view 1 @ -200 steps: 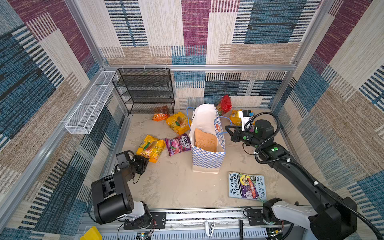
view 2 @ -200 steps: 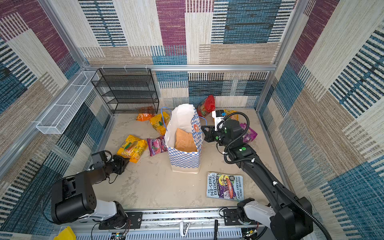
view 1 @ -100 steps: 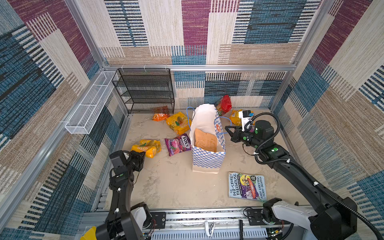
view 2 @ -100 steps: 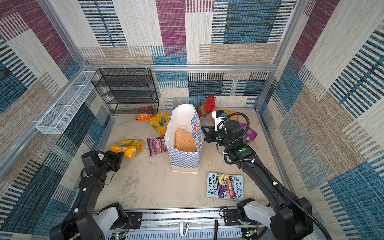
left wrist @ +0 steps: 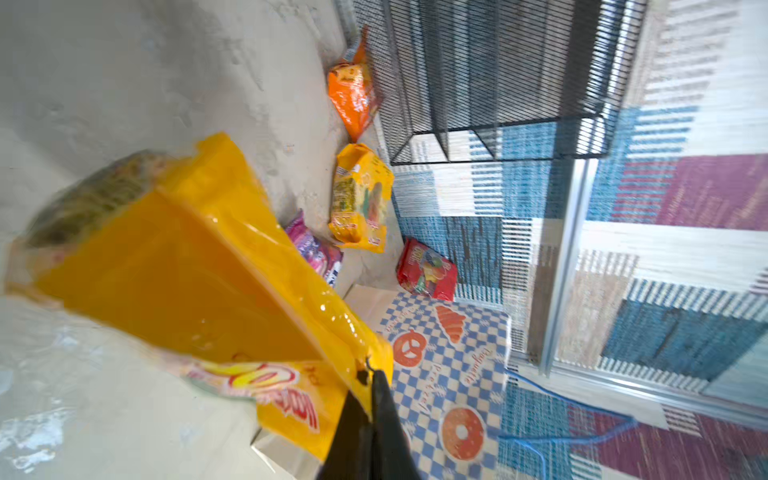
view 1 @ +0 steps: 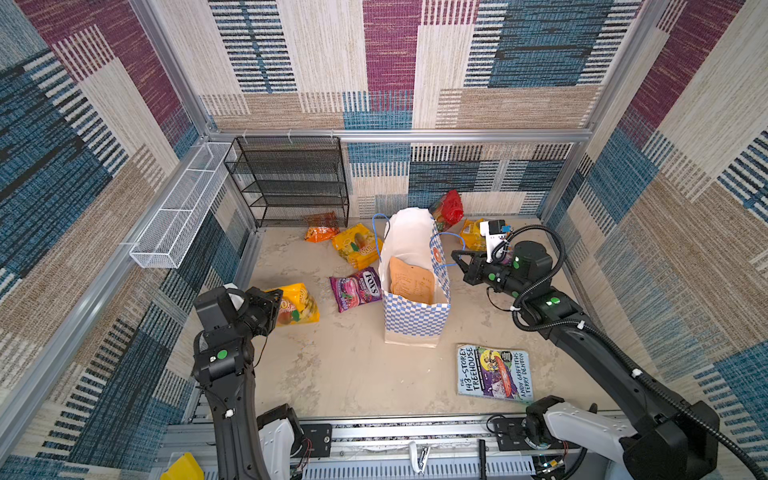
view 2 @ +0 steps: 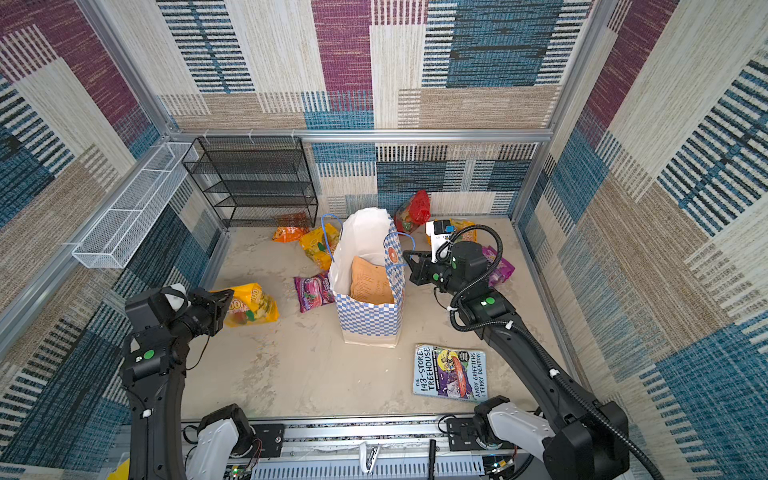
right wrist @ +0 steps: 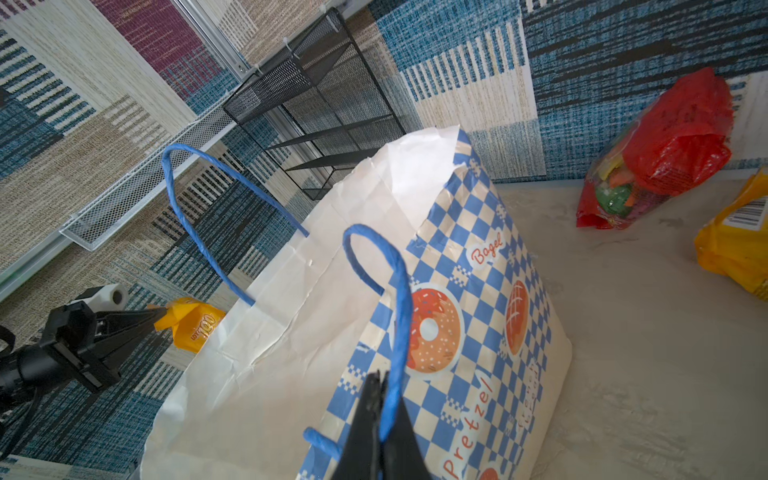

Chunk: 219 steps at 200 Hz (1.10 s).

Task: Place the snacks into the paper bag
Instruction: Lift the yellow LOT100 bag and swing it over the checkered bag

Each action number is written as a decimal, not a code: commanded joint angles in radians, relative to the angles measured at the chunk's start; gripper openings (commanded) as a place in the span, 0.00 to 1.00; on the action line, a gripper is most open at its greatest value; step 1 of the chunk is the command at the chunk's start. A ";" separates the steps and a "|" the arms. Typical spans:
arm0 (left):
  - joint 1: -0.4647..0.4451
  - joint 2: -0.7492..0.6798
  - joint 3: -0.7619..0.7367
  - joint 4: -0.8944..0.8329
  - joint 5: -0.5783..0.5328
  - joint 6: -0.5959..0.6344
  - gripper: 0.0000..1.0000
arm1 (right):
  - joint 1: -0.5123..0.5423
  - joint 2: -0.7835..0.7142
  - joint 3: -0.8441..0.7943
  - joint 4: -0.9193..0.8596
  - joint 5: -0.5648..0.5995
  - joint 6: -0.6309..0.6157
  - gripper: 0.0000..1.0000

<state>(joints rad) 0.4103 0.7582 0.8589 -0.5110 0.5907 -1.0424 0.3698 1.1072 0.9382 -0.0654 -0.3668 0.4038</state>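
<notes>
The paper bag's checkered side [view 1: 438, 257] tips in over its opening, so next my right gripper draws the blue cord handle [view 1: 461, 238] away before the mango packet goes in.
The paper bag [view 1: 415, 316] stands upright mid-floor, blue-and-white checkered, mouth open, in both top views [view 2: 370, 320]. My left gripper [view 1: 279, 305] is shut on the edge of a yellow mango snack packet [view 1: 301, 305], which hangs off the floor left of the bag. In the left wrist view the packet [left wrist: 187, 282] dangles from the left gripper [left wrist: 372, 374]. My right gripper [right wrist: 380, 376] is shut on the bag's blue cord handle [right wrist: 401, 299]; in a top view the right gripper [view 1: 455, 255] is at the bag's right rim. Other snacks lie around: Fox's [view 1: 357, 289], mango [view 1: 357, 245], orange chips [view 1: 320, 230], red [view 1: 449, 210], purple grape [view 2: 500, 270].
A brown paper sheet [view 1: 411, 284] sits inside the bag. The Treehouse book [view 1: 492, 372] lies flat front right. A black mesh rack [view 1: 291, 183] stands at the back wall and a white wire basket [view 1: 178, 208] hangs on the left wall. Another yellow packet [view 1: 471, 235] lies behind my right arm.
My left arm has risen and swung up, lifting the yellow mango packet off the floor by its edge. The right arm and the bag have not moved.
</notes>
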 commanded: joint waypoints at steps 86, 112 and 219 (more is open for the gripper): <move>-0.123 0.096 0.572 0.111 -0.019 -0.175 0.00 | 0.000 0.044 0.171 -0.034 0.071 0.039 0.00; -0.226 0.151 0.661 0.129 -0.098 -0.190 0.00 | 0.001 0.021 0.111 0.011 0.086 0.044 0.00; -0.952 0.749 1.274 0.110 -0.395 0.026 0.00 | 0.000 0.005 0.119 -0.010 0.091 0.014 0.00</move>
<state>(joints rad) -0.4519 1.3968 1.9938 -0.4740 0.2760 -1.1110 0.3698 1.1019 1.0351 -0.0933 -0.2764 0.4248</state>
